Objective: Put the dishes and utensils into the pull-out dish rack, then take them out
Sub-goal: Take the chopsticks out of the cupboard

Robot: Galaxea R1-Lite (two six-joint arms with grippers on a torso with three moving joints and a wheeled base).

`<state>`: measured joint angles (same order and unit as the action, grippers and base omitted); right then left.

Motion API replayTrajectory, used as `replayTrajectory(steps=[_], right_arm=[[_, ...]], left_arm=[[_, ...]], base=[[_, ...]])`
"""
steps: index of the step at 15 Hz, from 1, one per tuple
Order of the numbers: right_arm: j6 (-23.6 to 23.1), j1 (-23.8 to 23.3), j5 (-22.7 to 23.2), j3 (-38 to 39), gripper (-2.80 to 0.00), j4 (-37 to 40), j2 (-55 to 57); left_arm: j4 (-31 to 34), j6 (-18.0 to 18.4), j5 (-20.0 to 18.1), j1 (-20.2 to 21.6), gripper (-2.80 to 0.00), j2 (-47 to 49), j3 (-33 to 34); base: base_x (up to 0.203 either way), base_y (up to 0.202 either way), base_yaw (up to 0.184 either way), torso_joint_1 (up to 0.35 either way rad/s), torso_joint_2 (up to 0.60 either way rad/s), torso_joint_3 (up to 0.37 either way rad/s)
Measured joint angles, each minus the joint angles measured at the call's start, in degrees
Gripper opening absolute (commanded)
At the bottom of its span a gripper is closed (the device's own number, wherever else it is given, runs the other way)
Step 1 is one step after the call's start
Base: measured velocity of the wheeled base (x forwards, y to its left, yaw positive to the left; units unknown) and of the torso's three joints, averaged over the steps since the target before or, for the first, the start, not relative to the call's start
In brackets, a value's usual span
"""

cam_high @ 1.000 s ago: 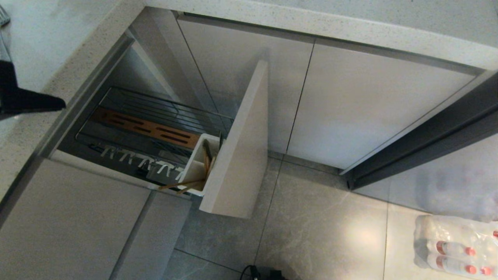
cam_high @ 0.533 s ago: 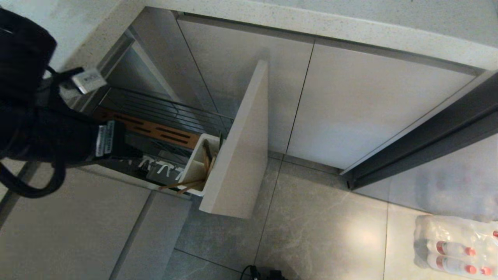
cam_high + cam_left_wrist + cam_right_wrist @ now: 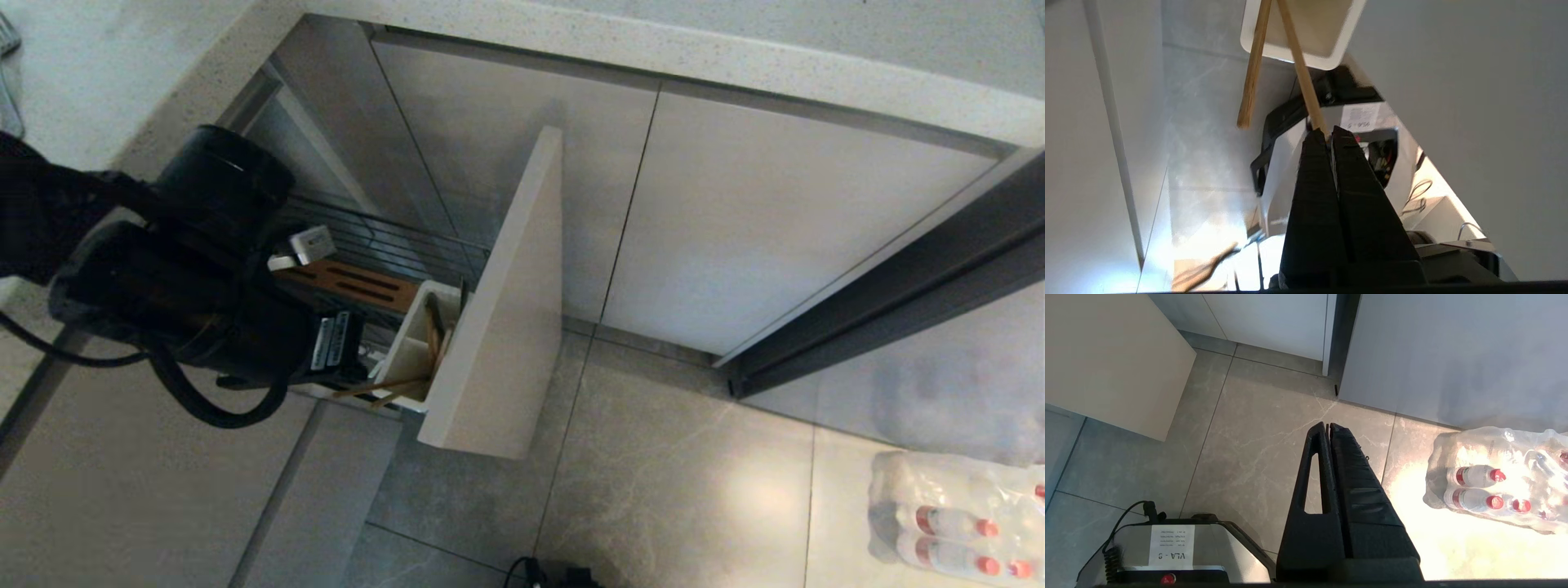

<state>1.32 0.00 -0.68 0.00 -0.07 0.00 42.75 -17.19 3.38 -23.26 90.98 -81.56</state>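
Only the loose end of a chopstick (image 3: 1324,130) meets my left gripper's fingers, so they should open, reach toward the white caddy and close farther along the chopstick's body (image 3: 1303,73).
The pull-out dish rack (image 3: 392,237) stands drawn out from under the counter, with its beige front panel (image 3: 506,310) and brown slotted strip (image 3: 351,282). Two wooden chopsticks (image 3: 392,385) lean up out of the white caddy (image 3: 412,343) toward the left. My left arm (image 3: 204,278) reaches over the rack and covers its near side. In the left wrist view my left gripper (image 3: 1329,131) is shut, its tips right at the free end of one chopstick (image 3: 1300,69); the other chopstick (image 3: 1253,73) hangs beside it. Contact cannot be told. The dishes are out of view. My right gripper (image 3: 1327,425) hangs shut above the floor.
The speckled counter (image 3: 653,49) runs above closed cabinet doors (image 3: 784,229). A wrapped pack of water bottles (image 3: 955,523) lies on the tiled floor at the right. My own base (image 3: 1167,547) sits below the right gripper.
My left arm has swung in from the left edge, across the rack, down to the caddy end. It now hides the white hooks. The chopsticks and the rack have not moved.
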Motion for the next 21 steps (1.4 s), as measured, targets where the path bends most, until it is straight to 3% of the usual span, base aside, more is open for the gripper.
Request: replayTrajectory(steps=[7,8,14,18,21], right_arm=[[0.0,0.0,0.0,0.0,-2.80,0.0,0.0],[0.0,0.0,0.0,0.0,-2.80,0.0,0.0],[0.0,0.0,0.0,0.0,-2.80,0.0,0.0],[0.0,0.0,0.0,0.0,-2.80,0.0,0.0],[0.0,0.0,0.0,0.0,-2.80,0.0,0.0]], left_arm=[[-0.1,0.0,-0.2,0.3,-2.80,4.2,0.1],[-0.1,0.0,-0.2,0.3,0.00,4.5,0.1],[-0.3,-0.1,-0.5,0.3,0.00,5.1,0.1],[-2.5,-1.9,-4.7,0.3,0.00,6.1,0.2],[-2.8,-2.5,-5.4,0.3,0.00,7.1,0.4]], base=[[0.000,0.000,0.000,0.000,0.00,0.000],[0.000,0.000,0.000,0.000,0.00,0.000],[0.000,0.000,0.000,0.000,0.00,0.000],[0.000,0.000,0.000,0.000,0.00,0.000],[0.000,0.000,0.000,0.000,0.00,0.000]])
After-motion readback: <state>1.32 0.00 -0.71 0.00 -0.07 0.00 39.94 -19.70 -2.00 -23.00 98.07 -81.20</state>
